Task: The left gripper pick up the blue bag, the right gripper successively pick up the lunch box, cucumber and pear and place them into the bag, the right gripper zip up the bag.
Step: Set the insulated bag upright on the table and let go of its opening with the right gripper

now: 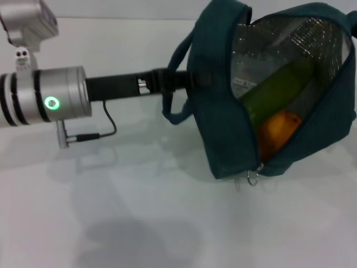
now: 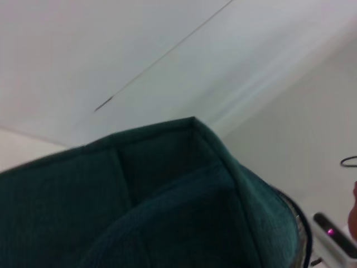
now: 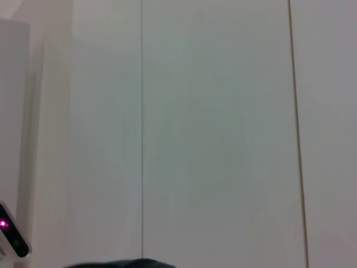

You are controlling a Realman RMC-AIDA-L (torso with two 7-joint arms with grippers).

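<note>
My left gripper should lower the bag upright (image 1: 226,139) before my right gripper zips it, because the blue bag leans over with the cucumber slanted across its opening (image 1: 280,90).
The blue bag (image 1: 223,111) is tipped on its side over the white table, its mouth open toward me and showing silver foil lining. Inside it lie the clear lunch box (image 1: 244,85) with its small label, the green cucumber (image 1: 279,89) and, below that, the orange pear (image 1: 279,128). A ring zip pull (image 1: 252,178) hangs at the bag's lower corner. My left gripper (image 1: 187,79) reaches in from the left and is shut on the bag's side by the handle. Teal fabric of the blue bag (image 2: 167,201) fills much of the lower half of the left wrist view. The right gripper is out of view.
The white table (image 1: 139,212) spreads in front of and left of the bag. A thin black cable (image 1: 106,125) loops under the left wrist. The right wrist view shows only pale wall panels (image 3: 212,134) and a small device with a pink light (image 3: 5,226).
</note>
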